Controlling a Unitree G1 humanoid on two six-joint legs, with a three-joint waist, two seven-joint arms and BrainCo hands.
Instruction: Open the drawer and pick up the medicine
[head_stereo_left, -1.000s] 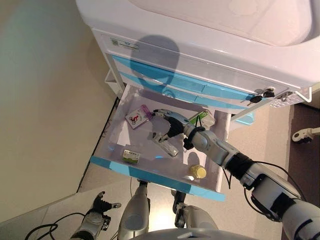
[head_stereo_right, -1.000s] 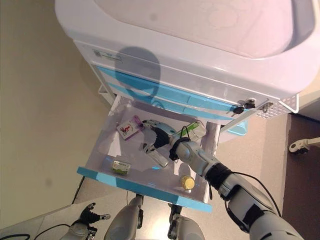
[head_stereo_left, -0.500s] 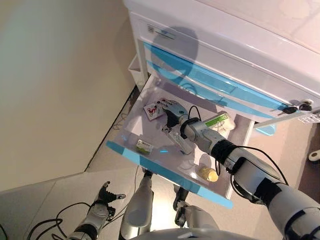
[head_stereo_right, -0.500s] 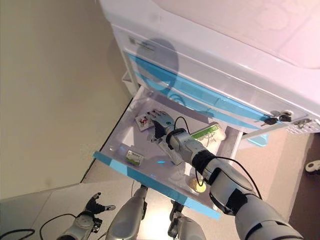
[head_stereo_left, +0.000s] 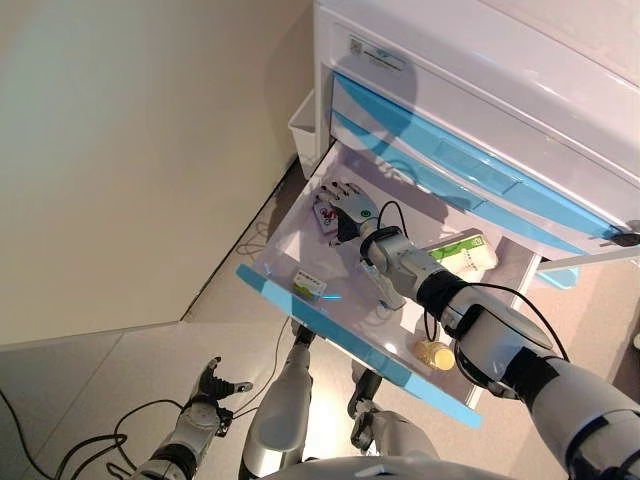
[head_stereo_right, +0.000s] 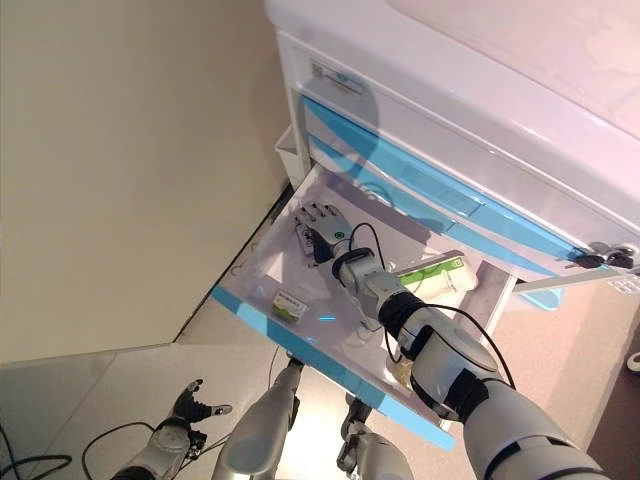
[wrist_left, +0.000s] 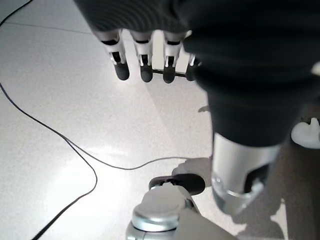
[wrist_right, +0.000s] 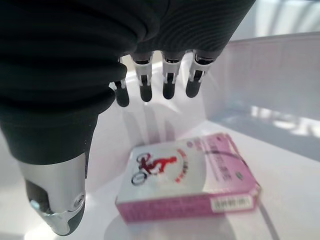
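Note:
My gripper will lift the pink and white medicine box (wrist_right: 187, 175), and its end flap should stick out open, since the box has a crumpled corner (wrist_right: 257, 191) by its barcode.
The white cabinet's lower drawer (head_stereo_left: 340, 340), with a blue front, stands pulled out. A pink and white medicine box (wrist_right: 190, 175) lies flat in its far left corner (head_stereo_left: 326, 213). My right hand (head_stereo_left: 348, 203) is open and hovers just above that box, fingers (wrist_right: 167, 85) straight and thumb (wrist_right: 55, 195) apart, not touching it. My left hand (head_stereo_left: 205, 400) hangs low beside the floor, open and empty, fingers (wrist_left: 145, 65) straight.
Also in the drawer are a small green box (head_stereo_left: 309, 285) near the front left, a long white item (head_stereo_left: 383, 285) in the middle, a green and white box (head_stereo_left: 462, 252) at the back right, and a yellow bottle (head_stereo_left: 436, 353) at the front right. Closed blue drawers (head_stereo_left: 450, 165) sit above.
The camera view has shifted. My right hand has moved from over the long white item in the drawer's middle to above the pink box in the far left corner.

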